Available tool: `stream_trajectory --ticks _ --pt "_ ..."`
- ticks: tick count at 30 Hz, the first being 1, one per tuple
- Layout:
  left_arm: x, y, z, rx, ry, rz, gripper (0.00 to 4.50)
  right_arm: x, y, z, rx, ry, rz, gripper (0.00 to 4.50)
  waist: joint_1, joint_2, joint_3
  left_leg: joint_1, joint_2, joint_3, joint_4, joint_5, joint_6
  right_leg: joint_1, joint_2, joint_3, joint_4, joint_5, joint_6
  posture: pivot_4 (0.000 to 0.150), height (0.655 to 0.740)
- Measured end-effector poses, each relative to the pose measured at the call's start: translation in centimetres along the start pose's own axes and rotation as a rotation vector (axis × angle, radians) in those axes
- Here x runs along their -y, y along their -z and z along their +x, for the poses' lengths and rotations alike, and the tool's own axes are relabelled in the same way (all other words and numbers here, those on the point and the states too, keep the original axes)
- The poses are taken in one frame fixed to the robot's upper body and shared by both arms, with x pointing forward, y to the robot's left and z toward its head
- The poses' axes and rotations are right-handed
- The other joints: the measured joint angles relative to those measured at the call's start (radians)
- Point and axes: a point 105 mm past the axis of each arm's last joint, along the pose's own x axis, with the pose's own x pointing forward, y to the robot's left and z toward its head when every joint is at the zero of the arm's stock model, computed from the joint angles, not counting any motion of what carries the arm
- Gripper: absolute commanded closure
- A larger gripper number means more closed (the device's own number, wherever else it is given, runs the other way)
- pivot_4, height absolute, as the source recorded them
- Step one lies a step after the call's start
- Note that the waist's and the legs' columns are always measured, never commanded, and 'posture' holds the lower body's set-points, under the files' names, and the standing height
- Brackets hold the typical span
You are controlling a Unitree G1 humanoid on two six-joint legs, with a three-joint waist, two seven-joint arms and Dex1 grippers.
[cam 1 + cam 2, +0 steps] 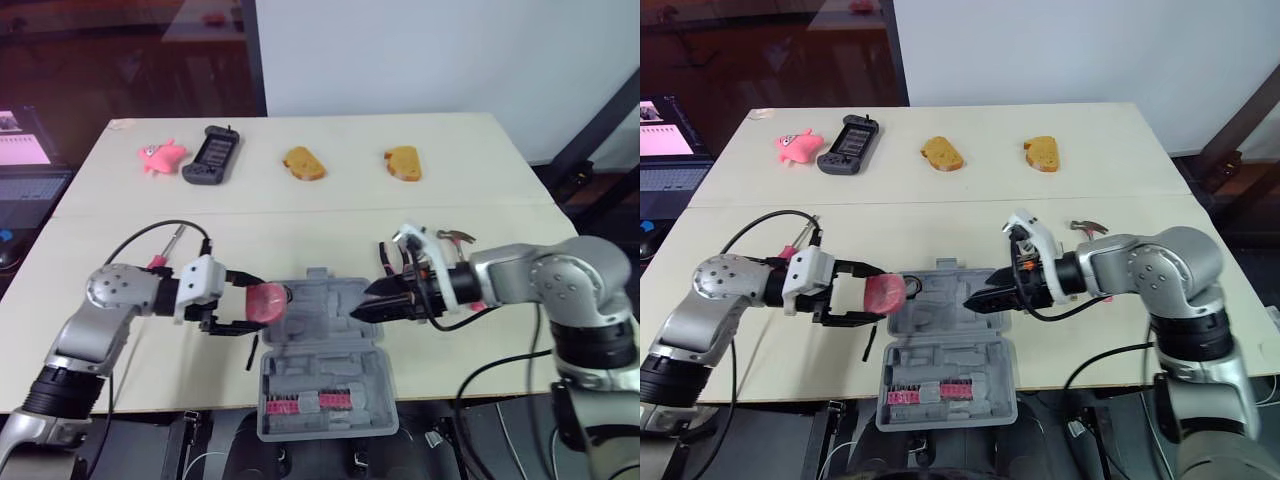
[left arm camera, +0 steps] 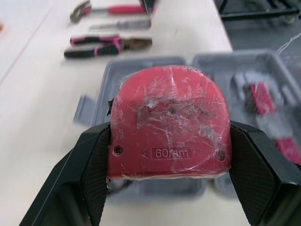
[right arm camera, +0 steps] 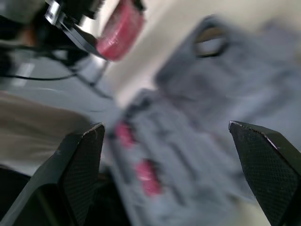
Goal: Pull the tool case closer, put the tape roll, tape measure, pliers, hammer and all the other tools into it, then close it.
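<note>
A black strap (image 1: 252, 353) is hanging under the red tape measure (image 1: 266, 302), so I expect the strap to dangle and drag along when I carry the tape measure.
The grey tool case (image 1: 325, 345) lies open at the table's front edge, and its near half holds pink bits (image 1: 305, 402). My left gripper (image 1: 262, 302) is shut on the red tape measure (image 2: 169, 117), holding it at the case's far-left corner. From the right, my right gripper (image 1: 362, 312) reaches over the case's far half, open and with nothing between its fingers (image 3: 80, 165). The hammer (image 1: 455, 237) lies behind my right arm, partly hidden. The pliers (image 2: 108, 46) and a slim metal tool (image 2: 120, 24) lie beside the hammer (image 2: 110, 9).
Along the far side of the table lie a pink toy (image 1: 160, 155), a black handheld device (image 1: 210, 155) and two bread pieces (image 1: 303, 163) (image 1: 403, 163). A laptop (image 1: 25, 170) stands off the table's left. A small pink item (image 1: 158, 262) lies by my left arm.
</note>
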Motion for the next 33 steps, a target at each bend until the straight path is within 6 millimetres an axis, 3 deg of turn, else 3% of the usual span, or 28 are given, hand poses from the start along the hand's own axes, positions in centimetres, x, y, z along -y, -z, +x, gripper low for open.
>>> stream_trajectory --ticks 9,15,18,24,30,33 --pt "0.1 -1.4 1.6 0.019 0.013 -0.011 1.53 0.4 -1.4 2.7 0.078 -0.099 0.214 0.0 -0.002 0.0 0.0 0.0 0.0 0.001 0.001 0.0 0.0 0.001 0.001 0.0 0.0 0.0 0.001 0.15 0.7188" --pt "0.2 -2.0 2.1 0.028 0.017 0.0 1.53 -0.6 -1.7 4.3 0.106 -0.177 0.327 0.0 -0.003 0.0 0.0 0.0 0.0 0.001 0.001 0.0 0.0 0.002 0.002 0.0 0.0 0.001 0.001 0.15 0.7188" --pt "0.6 -1.9 2.5 0.026 0.036 -0.003 1.53 -0.9 -1.7 5.1 0.121 -0.181 0.381 0.86 -0.003 0.0 0.0 0.0 0.0 0.0 0.001 0.0 0.0 0.002 0.002 0.0 0.0 0.0 0.001 0.15 0.7188" --pt "0.6 -1.9 2.6 0.019 0.025 0.009 1.53 -0.7 -1.6 5.9 0.148 -0.169 0.434 3.91 -0.002 0.0 0.0 0.0 0.001 -0.001 0.001 0.0 0.0 0.002 0.002 0.0 0.0 0.001 0.001 0.15 0.7188" --pt "0.4 -2.0 2.5 0.013 0.009 0.027 1.53 -0.7 -1.8 6.0 0.166 -0.176 0.446 4.05 -0.003 0.0 0.0 0.0 0.001 -0.001 0.001 0.0 0.0 0.002 0.002 0.0 0.0 0.001 0.001 0.15 0.7188" --pt "0.3 -2.2 2.6 0.035 -0.006 0.016 0.05 -0.9 -1.9 5.8 0.173 -0.192 0.442 4.05 -0.002 0.0 0.0 0.0 0.001 -0.002 0.001 0.0 0.0 0.002 0.002 0.0 -0.001 0.001 0.001 0.15 0.7188"
